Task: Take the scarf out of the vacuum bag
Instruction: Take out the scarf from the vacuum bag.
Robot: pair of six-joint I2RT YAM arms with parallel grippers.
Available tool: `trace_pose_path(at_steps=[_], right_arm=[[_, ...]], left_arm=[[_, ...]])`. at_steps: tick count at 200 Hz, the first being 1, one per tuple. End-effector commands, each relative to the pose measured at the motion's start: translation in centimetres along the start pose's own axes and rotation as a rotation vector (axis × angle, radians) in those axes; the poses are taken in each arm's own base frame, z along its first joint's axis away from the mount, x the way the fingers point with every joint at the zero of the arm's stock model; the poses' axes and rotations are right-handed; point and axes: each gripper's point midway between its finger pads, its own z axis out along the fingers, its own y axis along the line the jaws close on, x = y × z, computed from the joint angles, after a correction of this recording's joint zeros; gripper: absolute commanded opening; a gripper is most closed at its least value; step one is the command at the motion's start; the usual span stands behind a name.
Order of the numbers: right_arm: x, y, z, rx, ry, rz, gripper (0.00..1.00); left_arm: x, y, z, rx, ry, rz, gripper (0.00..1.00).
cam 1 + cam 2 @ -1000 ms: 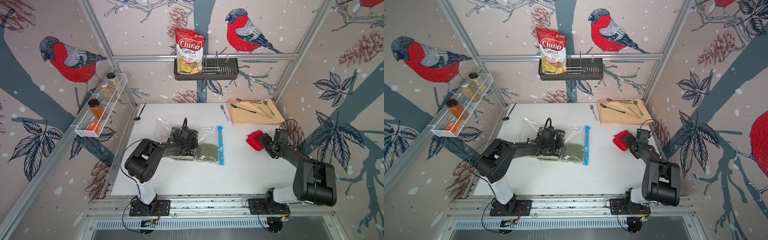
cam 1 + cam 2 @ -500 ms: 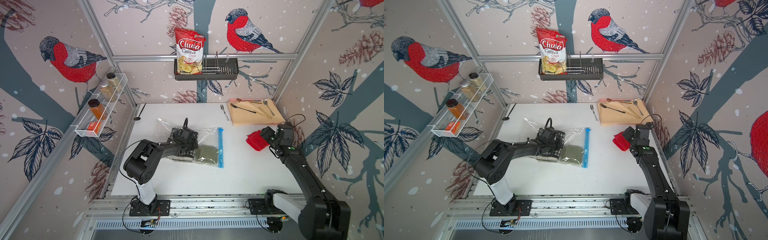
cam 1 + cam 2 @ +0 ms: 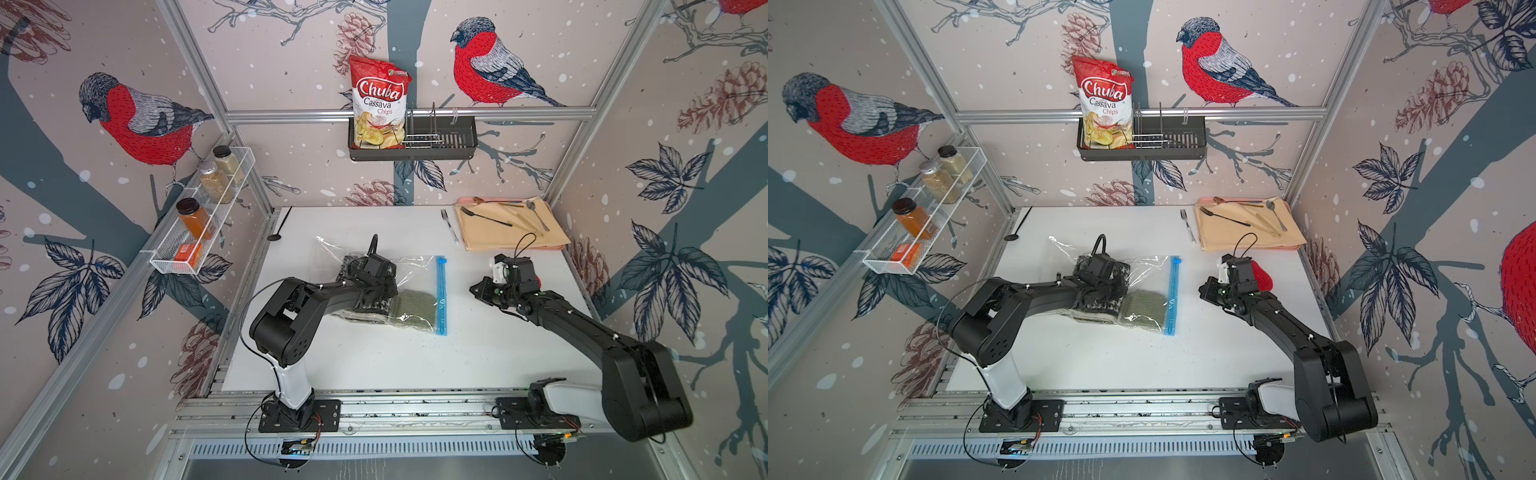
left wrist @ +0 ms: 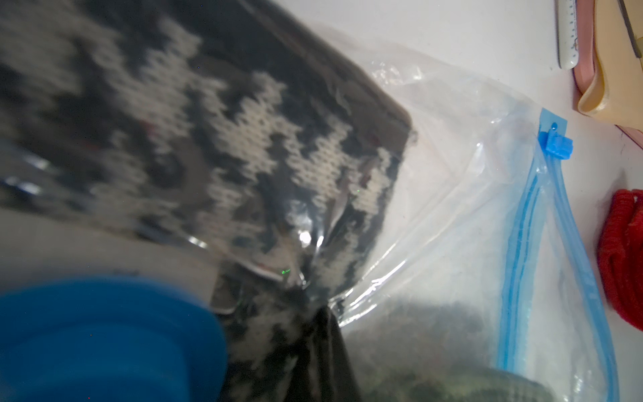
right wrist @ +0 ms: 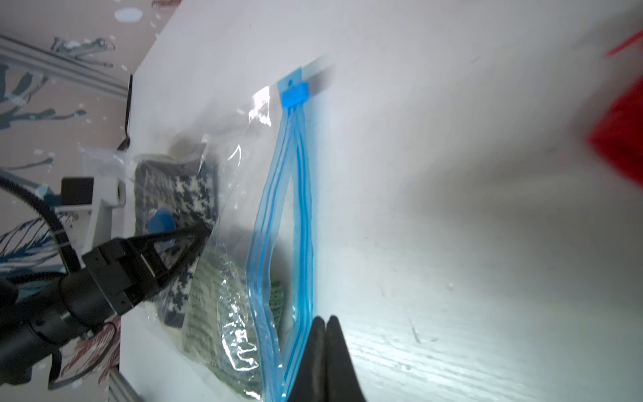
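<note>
The zip strip's sides [image 5: 303, 221] are apart in front of the olive-green knit piece, so the robot's right gripper should keep heading toward that gap [image 5: 284, 268] until its fingers get there, and then open.
The vacuum bag [image 3: 415, 270] lies flat mid-table, its light-blue zip strip [image 3: 441, 299] on the side toward my right arm. Inside it lies the black-and-white houndstooth scarf [image 4: 243, 139], with the round blue valve [image 5: 161, 221] over it. My left gripper [image 5: 205, 228] is shut, pinching the bag's upper film above the scarf. My right gripper [image 5: 325, 318] is shut on nothing and hovers just beside the zip strip [image 5: 285, 209], apart from it. The strip's two sides stand parted along the middle.
An olive-green knit piece [image 3: 415, 307] sits in the bag beside the zip. A red knit piece [image 3: 1262, 276] lies on the table behind my right wrist. At the back right are a cloth-covered tray [image 3: 515, 232] with cutlery and a fork [image 3: 449, 224]; a black spoon [image 3: 278, 230] lies back left.
My right gripper has closed from wide open and swung away from the red knit piece toward the bag's zip strip. The left arm and the bag have stayed put.
</note>
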Motion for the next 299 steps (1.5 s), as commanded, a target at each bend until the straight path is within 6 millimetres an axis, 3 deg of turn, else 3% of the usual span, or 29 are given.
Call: trace_pose_path(at_steps=[1,33,75,132,144,156,200,299], right_arm=[[1.3,1.8,1.3,-0.081,0.050,-0.024,0.00],[3.3,1.7,3.3,-0.115,0.121,-0.002,0.00],[4.4,1.6,5.0,-0.143,0.157,0.007,0.00],[5.6,3.4,6.4,-0.257,0.212,0.002,0.02],[5.7,3.7,6.5,-0.278,0.218,0.003,0.07],[5.8,3.8,6.4,-0.291,0.221,0.006,0.19],[5.6,5.2,5.8,-0.394,0.229,0.011,0.48],[6.2,6.5,7.2,-0.464,0.306,0.051,0.61]], left_arm=[[2.0,2.1,0.2,-0.086,0.074,0.003,0.00],[1.9,2.0,0.0,-0.090,0.073,0.004,0.00],[2.0,2.0,-0.1,-0.089,0.072,0.002,0.00],[2.2,2.1,-0.1,-0.092,0.074,0.000,0.00],[2.2,2.1,-0.1,-0.091,0.074,-0.002,0.00],[2.3,2.1,-0.1,-0.090,0.073,-0.001,0.00],[2.5,2.3,0.0,-0.093,0.076,-0.005,0.00],[3.4,2.8,0.3,-0.089,0.086,-0.021,0.00]])
